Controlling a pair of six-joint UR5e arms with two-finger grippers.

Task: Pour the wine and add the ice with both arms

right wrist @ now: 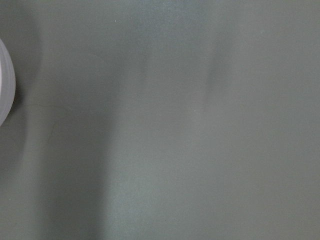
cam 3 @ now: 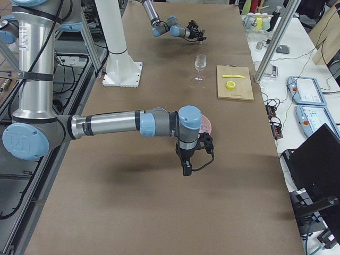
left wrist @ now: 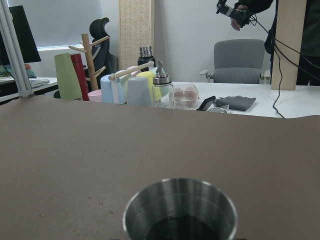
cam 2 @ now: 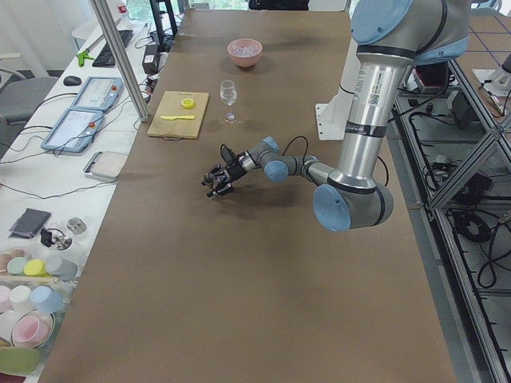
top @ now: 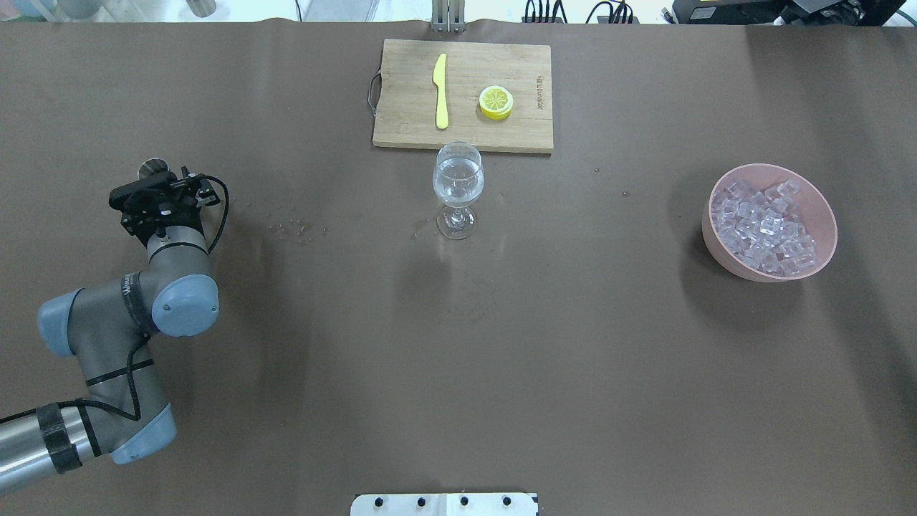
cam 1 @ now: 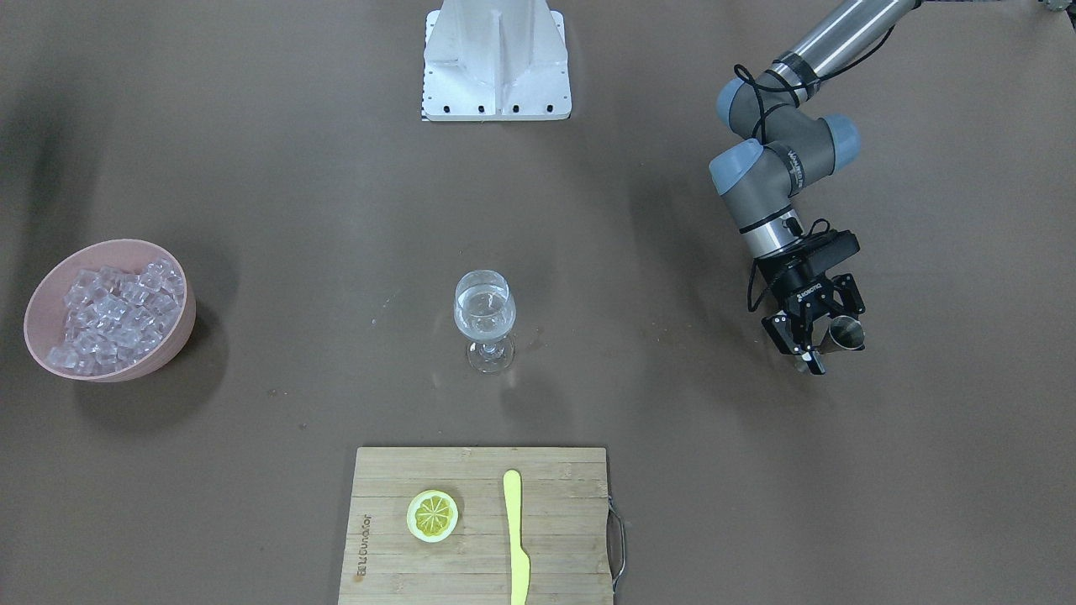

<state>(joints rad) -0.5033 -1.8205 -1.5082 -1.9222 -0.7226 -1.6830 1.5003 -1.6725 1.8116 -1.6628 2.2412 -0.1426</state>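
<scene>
The small steel cup will let clear liquid run into the glass when I pour, since a dark, sharp-edged patch shows inside below the steel cup's rim.
The wine shows as a little clear liquid in a stemmed glass at the table's middle. The ice fills a pink bowl. My left gripper is low over the table and open. A small steel cup stands upright just at its fingertips. My right gripper hangs pointing down beside the bowl, seen only from the right side; whether it is open or shut I cannot tell. Its wrist view shows bare table and a pale curved edge.
A wooden cutting board lies beyond the glass, carrying a lemon slice and a yellow knife. The white robot base stands at the robot's edge. Cups and bottles crowd a side desk past the table's left end.
</scene>
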